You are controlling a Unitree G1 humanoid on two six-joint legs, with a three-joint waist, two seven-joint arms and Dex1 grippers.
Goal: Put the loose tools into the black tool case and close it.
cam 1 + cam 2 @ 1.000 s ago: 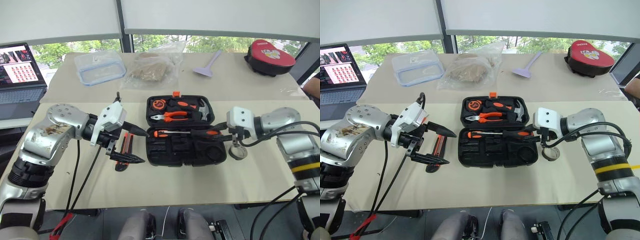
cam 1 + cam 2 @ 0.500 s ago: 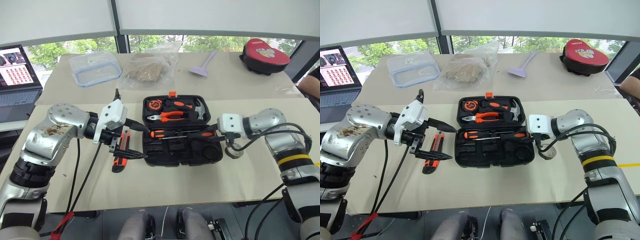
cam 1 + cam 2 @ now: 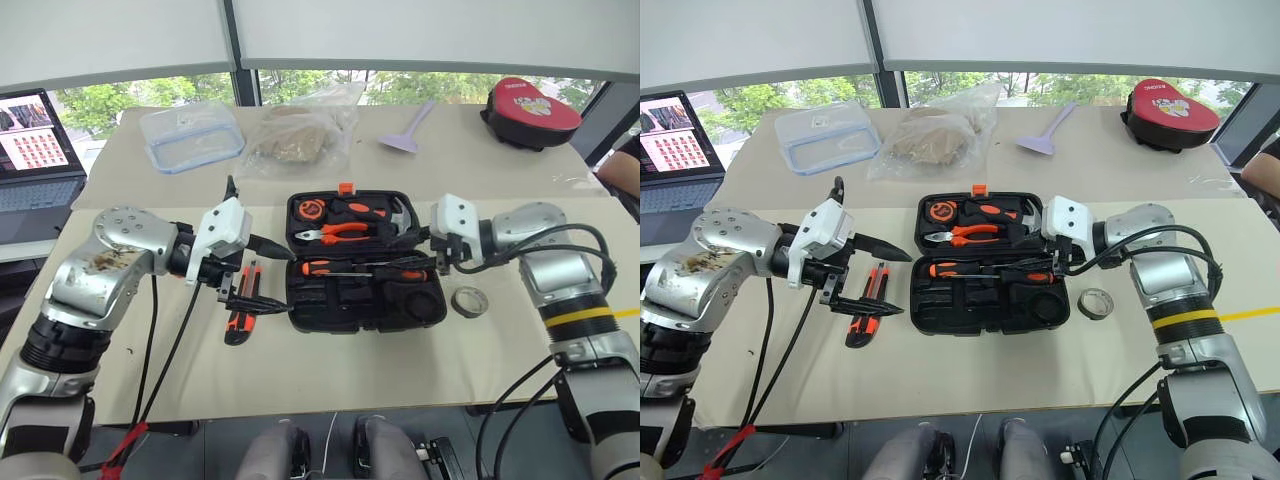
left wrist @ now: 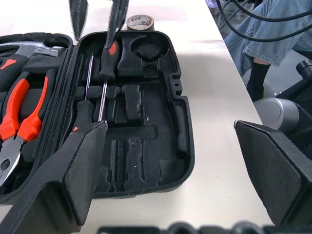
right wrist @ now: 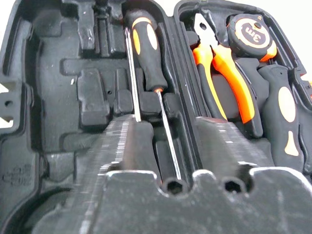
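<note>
A narrow groove [image 4: 121,101] is empty next to the screwdrivers, so the small all-orange screwdriver should fit in and lie flat there when I lower it.
The black tool case [image 3: 300,305] lies open in the middle of the table. Two screwdrivers [image 3: 365,268] lie side by side in slots of its front half, also seen as screwdrivers [image 5: 146,48] in the right wrist view. An orange-black utility knife [image 3: 236,318] lies on the table left of the case. My left gripper [image 3: 290,285] hangs open above the knife, by the case's left edge, holding nothing. A grey tape roll [image 3: 467,300] lies right of the case. My right gripper [image 3: 437,258] is over the case's right end, its fingers a little apart and empty.
Orange-handled pliers [image 3: 345,231], a hammer and a tape measure [image 3: 317,209] sit in the case's back half. Behind the case are a clear plastic box [image 3: 190,135], a plastic bag [image 3: 300,135], a purple scraper [image 3: 405,135] and a red-topped pouch [image 3: 530,105]. A laptop [image 3: 30,150] stands at far left.
My right gripper has swung left and slightly up, from beside the tape roll to over the case's right end. The tape roll stays on the table. The left gripper has not moved.
</note>
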